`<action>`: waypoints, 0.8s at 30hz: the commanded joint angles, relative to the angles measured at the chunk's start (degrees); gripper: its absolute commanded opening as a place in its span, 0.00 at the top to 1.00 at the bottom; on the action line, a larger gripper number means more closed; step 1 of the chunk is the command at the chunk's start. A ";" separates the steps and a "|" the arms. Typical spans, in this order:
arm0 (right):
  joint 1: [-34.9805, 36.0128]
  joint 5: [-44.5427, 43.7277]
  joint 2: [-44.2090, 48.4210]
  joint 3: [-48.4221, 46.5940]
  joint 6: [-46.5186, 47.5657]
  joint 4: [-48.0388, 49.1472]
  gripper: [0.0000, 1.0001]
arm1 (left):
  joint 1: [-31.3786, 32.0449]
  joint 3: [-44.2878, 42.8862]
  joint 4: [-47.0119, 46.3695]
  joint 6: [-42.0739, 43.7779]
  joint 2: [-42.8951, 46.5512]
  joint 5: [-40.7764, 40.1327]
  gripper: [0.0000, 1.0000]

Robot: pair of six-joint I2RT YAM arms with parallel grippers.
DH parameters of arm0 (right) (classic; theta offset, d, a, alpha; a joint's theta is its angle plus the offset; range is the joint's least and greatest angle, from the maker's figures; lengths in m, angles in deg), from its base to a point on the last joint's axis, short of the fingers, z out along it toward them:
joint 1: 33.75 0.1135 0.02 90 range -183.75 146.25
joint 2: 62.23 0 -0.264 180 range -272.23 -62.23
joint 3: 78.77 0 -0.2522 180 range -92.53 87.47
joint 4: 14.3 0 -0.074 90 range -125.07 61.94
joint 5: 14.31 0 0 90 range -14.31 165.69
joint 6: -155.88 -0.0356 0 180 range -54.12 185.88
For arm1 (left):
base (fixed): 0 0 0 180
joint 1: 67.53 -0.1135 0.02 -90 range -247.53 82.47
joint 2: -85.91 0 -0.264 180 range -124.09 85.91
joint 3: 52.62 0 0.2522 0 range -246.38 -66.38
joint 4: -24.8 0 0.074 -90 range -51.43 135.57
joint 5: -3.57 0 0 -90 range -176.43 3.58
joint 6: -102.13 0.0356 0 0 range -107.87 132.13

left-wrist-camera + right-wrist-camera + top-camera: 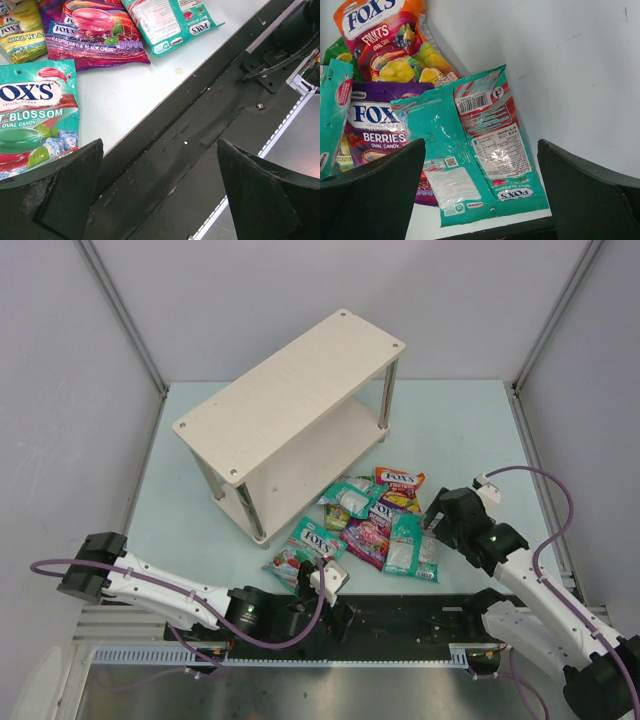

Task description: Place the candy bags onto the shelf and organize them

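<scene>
I should expect a green candy bag to be hidden under the teal bag [349,497] nearest the shelf when I lift it, because green edges [337,517] stick out from under it.
The pale wood two-tier shelf [290,400] stands at an angle at the back of the table, and I see nothing on it. Several FOX'S candy bags lie in a pile in front of it: a teal one [308,545], a purple one [365,535], a red-orange one [400,485] and face-down teal ones [405,540]. My left gripper [335,612] is open and empty over the black front rail, just near of the teal Mint Blossom bag [30,115]. My right gripper [435,525] is open and empty above the face-down teal bags [490,135], with the purple Berries bag [372,125] to its left.
A black rail [420,615] runs along the table's near edge, also seen in the left wrist view [200,130]. White enclosure walls with metal corner posts [120,310] close in the sides and back. Bare table shows right of the pile [570,75].
</scene>
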 commanded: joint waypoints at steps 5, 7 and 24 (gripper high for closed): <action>-9.09 11.30 1.28 5.58 0.00 9.25 0.07 | -0.14 0.56 -3.11 2.05 2.94 0.79 0.00; -10.69 15.80 2.77 7.95 0.44 14.07 0.08 | -0.14 1.09 -4.69 2.76 4.17 1.32 0.00; -10.44 31.97 -2.92 5.33 6.68 32.89 0.19 | 0.21 3.38 -4.60 1.88 7.78 0.71 0.00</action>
